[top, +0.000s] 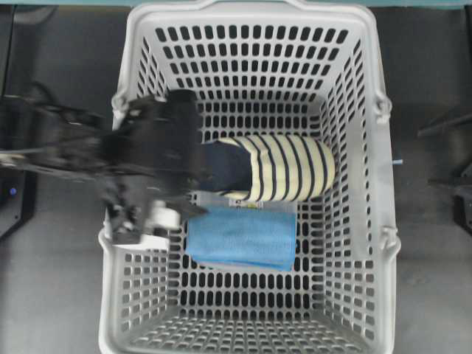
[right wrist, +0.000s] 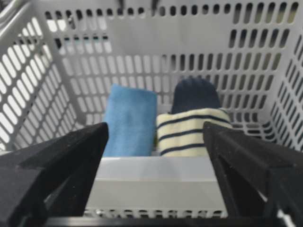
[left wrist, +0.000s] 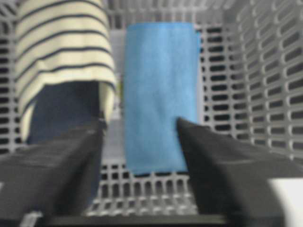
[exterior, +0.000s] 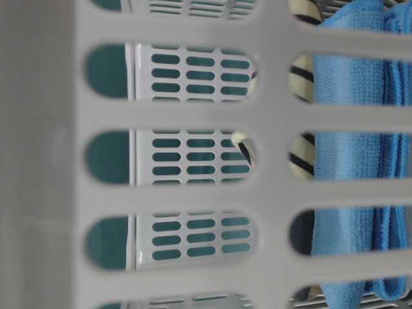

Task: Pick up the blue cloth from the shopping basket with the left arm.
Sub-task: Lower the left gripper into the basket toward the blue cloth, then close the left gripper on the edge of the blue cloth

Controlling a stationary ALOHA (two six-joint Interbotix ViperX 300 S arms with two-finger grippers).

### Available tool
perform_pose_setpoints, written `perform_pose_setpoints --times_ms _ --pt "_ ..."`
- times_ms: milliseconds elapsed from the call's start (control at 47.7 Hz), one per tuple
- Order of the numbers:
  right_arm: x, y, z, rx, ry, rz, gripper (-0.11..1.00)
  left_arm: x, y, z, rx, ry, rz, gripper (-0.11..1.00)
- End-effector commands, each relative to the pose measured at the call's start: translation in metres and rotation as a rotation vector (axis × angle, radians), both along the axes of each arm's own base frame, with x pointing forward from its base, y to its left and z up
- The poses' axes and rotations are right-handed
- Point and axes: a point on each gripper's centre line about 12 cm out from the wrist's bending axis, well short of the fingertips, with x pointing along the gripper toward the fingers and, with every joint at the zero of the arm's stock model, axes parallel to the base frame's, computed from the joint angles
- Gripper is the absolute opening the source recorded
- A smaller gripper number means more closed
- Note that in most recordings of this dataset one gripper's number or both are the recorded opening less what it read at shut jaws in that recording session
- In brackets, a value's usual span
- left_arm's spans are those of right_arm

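A pale rim (top: 214, 266) shows from under the blue cloth (top: 242, 237), so I expect a flat, pale thing to be hidden below when I lift the cloth.
The blue cloth (top: 243, 237) lies folded on the floor of the grey shopping basket (top: 131, 44), beside the striped slipper. My left gripper (top: 193, 198) is inside the basket at its left side, just left of the cloth. In the left wrist view the gripper (left wrist: 139, 124) is open and empty, above the cloth's (left wrist: 160, 90) near end, not touching it. My right gripper (right wrist: 156, 130) is open and empty outside the basket's rim (right wrist: 156, 175), facing the cloth (right wrist: 129, 120). The cloth also shows through the wall slots in the table-level view (exterior: 347, 148).
The navy and cream striped slipper (top: 280, 168) lies right beside the cloth, touching or nearly touching its long edge, and also shows in the left wrist view (left wrist: 61, 47). Perforated basket walls (left wrist: 265, 71) close in on all sides. Parts of the right arm (top: 459, 195) sit at the right edge.
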Motion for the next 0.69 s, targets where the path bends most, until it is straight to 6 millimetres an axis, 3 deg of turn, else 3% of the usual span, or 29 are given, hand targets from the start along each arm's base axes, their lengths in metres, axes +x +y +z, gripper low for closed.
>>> perform_pose_setpoints --times_ms 0,63,126,336,671 --pt "0.001 0.001 0.012 0.002 -0.034 0.004 0.78 0.018 -0.007 0.006 -0.009 0.005 0.0 0.71" --pt "0.0 0.001 0.013 0.001 -0.038 0.003 0.78 0.035 -0.011 -0.008 -0.019 0.049 0.01 0.85" --pt "0.0 0.0 0.013 -0.002 -0.042 0.004 0.78 0.047 -0.015 -0.02 -0.022 0.077 0.012 0.9" --pt "-0.004 0.0 0.015 0.0 -0.077 0.003 0.78 0.075 -0.029 -0.062 -0.015 0.168 -0.001 0.89" --pt "-0.013 0.0 0.01 0.003 -0.115 0.003 0.78 0.082 -0.034 -0.117 0.001 0.293 0.001 0.89"
